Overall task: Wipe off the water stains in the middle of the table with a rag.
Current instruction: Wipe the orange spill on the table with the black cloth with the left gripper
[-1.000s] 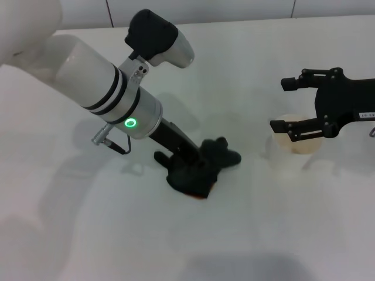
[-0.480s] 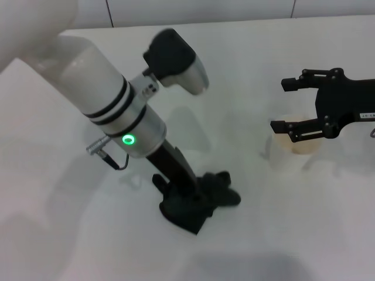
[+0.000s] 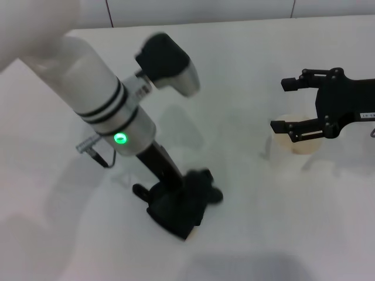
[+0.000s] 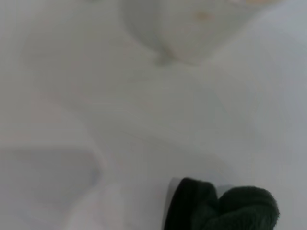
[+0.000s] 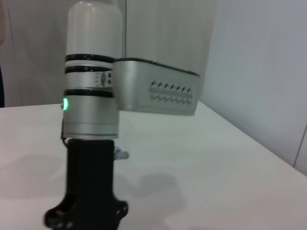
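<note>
My left gripper is about to pull the black rag toward the table's front [image 3: 170, 252], over the orange water stain, because the stain is showing at the black rag's front edge [image 3: 191, 233].
My left gripper [image 3: 171, 206] is shut on the black rag [image 3: 186, 202] and presses it flat on the white table [image 3: 246, 234], near the front middle. A lumpy fold of the rag also shows in the left wrist view [image 4: 225, 211]. The water stains are mostly hidden; a small pale orange spot shows at the rag's front edge. My right gripper [image 3: 288, 105] is open and hangs still at the right, just above the plastic cup [image 3: 299, 143]. The right wrist view shows the left arm [image 5: 91, 110] standing upright over the table.
The translucent plastic cup stands at the right under my right gripper, and shows blurred in the left wrist view [image 4: 187, 28]. The table's back edge [image 3: 234, 22] meets a wall. The left arm's thick white forearm [image 3: 88, 88] leans over the left half.
My left gripper has dragged the rag toward the front and a little left. The orange edge that showed under the rag a second ago still shows a little. The right arm has not moved.
</note>
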You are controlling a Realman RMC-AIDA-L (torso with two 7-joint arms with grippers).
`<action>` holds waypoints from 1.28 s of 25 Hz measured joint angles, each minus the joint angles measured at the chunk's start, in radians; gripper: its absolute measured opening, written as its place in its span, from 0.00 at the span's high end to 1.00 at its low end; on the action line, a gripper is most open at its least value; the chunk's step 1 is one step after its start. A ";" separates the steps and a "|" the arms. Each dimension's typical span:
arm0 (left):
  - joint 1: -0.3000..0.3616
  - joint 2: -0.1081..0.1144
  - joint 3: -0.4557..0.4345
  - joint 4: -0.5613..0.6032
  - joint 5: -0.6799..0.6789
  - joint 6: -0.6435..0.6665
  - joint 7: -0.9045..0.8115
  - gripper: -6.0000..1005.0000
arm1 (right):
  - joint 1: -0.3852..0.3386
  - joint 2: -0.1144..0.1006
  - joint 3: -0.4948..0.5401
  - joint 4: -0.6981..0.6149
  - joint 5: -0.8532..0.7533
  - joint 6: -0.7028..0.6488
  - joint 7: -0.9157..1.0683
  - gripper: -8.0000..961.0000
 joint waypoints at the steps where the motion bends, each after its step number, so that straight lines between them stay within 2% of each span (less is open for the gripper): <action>1: 0.002 0.000 -0.027 0.000 0.016 -0.009 -0.011 0.86 | 0.000 0.000 0.000 0.000 0.000 0.000 0.000 0.11; 9: 0.022 0.002 -0.228 0.001 0.123 -0.128 -0.140 0.86 | 0.000 0.000 0.001 0.000 0.000 -0.001 0.000 0.11; 15: 0.030 0.003 -0.272 0.002 0.139 -0.169 -0.161 0.86 | 0.000 0.000 0.008 0.000 0.000 -0.002 -0.001 0.11; 22: 0.012 0.000 -0.264 0.003 0.126 -0.067 -0.080 0.85 | 0.000 0.000 0.010 0.000 0.000 0.002 -0.004 0.11; 32: -0.002 -0.001 -0.251 0.008 0.051 0.185 0.095 0.85 | 0.005 0.000 0.012 0.000 0.000 0.005 -0.003 0.11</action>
